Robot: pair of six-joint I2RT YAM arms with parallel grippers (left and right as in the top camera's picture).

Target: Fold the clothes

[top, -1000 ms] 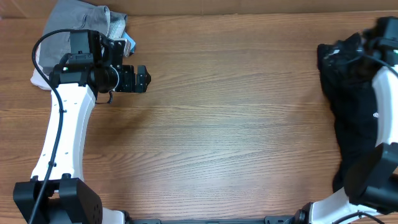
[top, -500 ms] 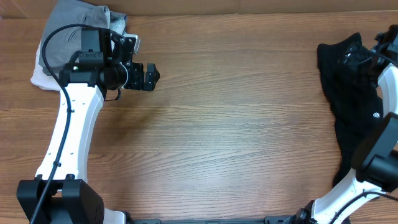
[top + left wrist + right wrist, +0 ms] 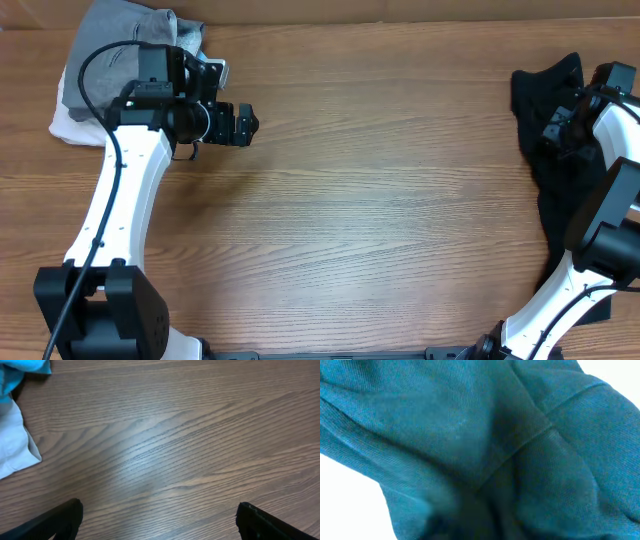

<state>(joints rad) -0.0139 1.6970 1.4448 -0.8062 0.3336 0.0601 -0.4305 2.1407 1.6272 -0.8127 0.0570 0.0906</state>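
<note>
The black garment is at the table's edge, a long way from the robot's left gripper, so the robot's right gripper should first pull the garment to the middle.
The clothes are a black garment lying crumpled along the table's right edge, with a corner pointing up at the back. My right gripper is down in its upper part. In the right wrist view the fabric fills the frame, bluish and creased, and gathers into a dark fold at the bottom where the hidden jaws are; they look shut on it. My left gripper hovers at the far left. Over bare wood its jaws stand wide apart with nothing between them.
A pile of grey, white and light-blue folded garments lies at the back left corner, just behind my left arm. Its white edge and blue edge show in the left wrist view. A brown wall runs along the table's far edge.
My right gripper came down from the back right edge into the black garment and closed; the garment's upper corner stayed in place. My left gripper moved a little to the right, still open.
</note>
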